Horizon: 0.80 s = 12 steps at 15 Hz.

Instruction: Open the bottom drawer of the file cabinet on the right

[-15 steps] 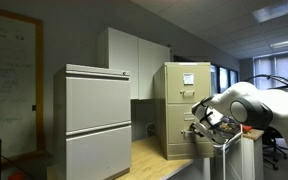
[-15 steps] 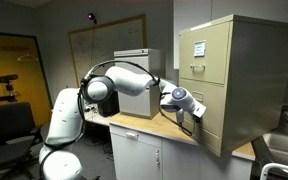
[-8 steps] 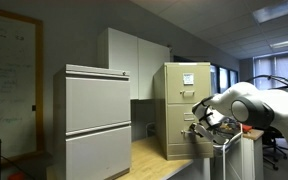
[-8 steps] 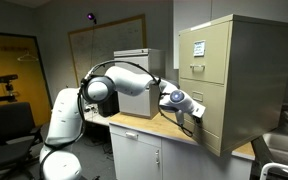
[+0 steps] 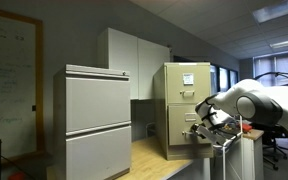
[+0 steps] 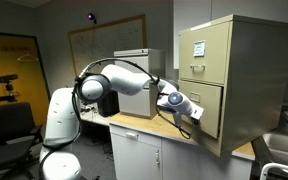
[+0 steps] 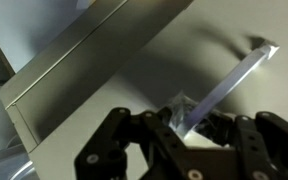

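Observation:
The bottom drawer [image 6: 206, 96] sticks out from its cabinet, and my fingers are holding the metal pull [image 7: 236, 77]. My gripper should now pull until the drawer is wide open.
The tan-beige file cabinet [image 5: 181, 100] [image 6: 239, 70] stands on a counter, with white papers on its top front. Its bottom drawer [image 6: 207, 108] [image 5: 198, 146] stands out a little from the cabinet body. My gripper [image 5: 205, 119] [image 6: 191, 111] is at the drawer's front. In the wrist view the drawer front [image 7: 114, 50] fills the frame, and the fingers of my gripper [image 7: 184, 118] are shut around the small metal pull [image 7: 229, 80], which runs diagonally between them.
A wider pale grey cabinet [image 5: 97, 120] stands beside the file cabinet, with a white wall cupboard [image 5: 134, 58] behind. Both rest on a wooden counter [image 5: 156, 156]. A whiteboard [image 6: 102, 45] and an office chair [image 6: 9, 125] stand behind the arm.
The arm has drawn back slightly from the cabinet with the pull in its grip, and the bottom drawer has come out a little.

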Available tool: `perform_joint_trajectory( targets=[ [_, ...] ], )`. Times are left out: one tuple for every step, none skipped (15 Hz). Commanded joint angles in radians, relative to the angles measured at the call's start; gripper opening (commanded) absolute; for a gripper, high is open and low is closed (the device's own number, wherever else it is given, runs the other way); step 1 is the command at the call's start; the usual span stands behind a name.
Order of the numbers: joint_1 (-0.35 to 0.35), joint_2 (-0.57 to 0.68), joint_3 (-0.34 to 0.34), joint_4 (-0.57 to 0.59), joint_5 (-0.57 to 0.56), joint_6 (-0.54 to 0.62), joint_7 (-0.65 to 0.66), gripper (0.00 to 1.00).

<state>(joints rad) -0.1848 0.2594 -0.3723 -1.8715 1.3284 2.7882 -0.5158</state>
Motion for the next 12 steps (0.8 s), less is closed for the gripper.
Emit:
perform_joint_trajectory(
  targets=[
    [0.02, -0.13, 0.02, -0.222, 0.003, -0.064, -0.096, 0.02],
    [0.02, -0.149, 0.019, -0.247, 0.0, -0.069, -0.098, 0.02],
    [0.02, -0.169, 0.018, -0.272, -0.005, -0.073, -0.096, 0.02],
    [0.02, -0.189, 0.017, -0.298, -0.009, -0.078, -0.095, 0.02],
    [0.02, -0.211, 0.016, -0.325, -0.015, -0.083, -0.092, 0.02],
    [0.02, -0.232, 0.015, -0.352, -0.022, -0.087, -0.09, 0.02],
    [0.021, -0.255, 0.015, -0.379, -0.029, -0.095, -0.087, 0.02],
    [0.022, -0.279, 0.014, -0.408, -0.038, -0.098, -0.086, 0.02],
    [0.022, -0.305, 0.015, -0.438, -0.046, -0.099, -0.087, 0.02],
    [0.021, -0.328, 0.015, -0.465, -0.056, -0.098, -0.086, 0.02],
    [0.019, -0.353, 0.015, -0.492, -0.066, -0.099, -0.085, 0.02],
    [0.018, -0.378, 0.015, -0.52, -0.077, -0.098, -0.083, 0.02]
  ],
)
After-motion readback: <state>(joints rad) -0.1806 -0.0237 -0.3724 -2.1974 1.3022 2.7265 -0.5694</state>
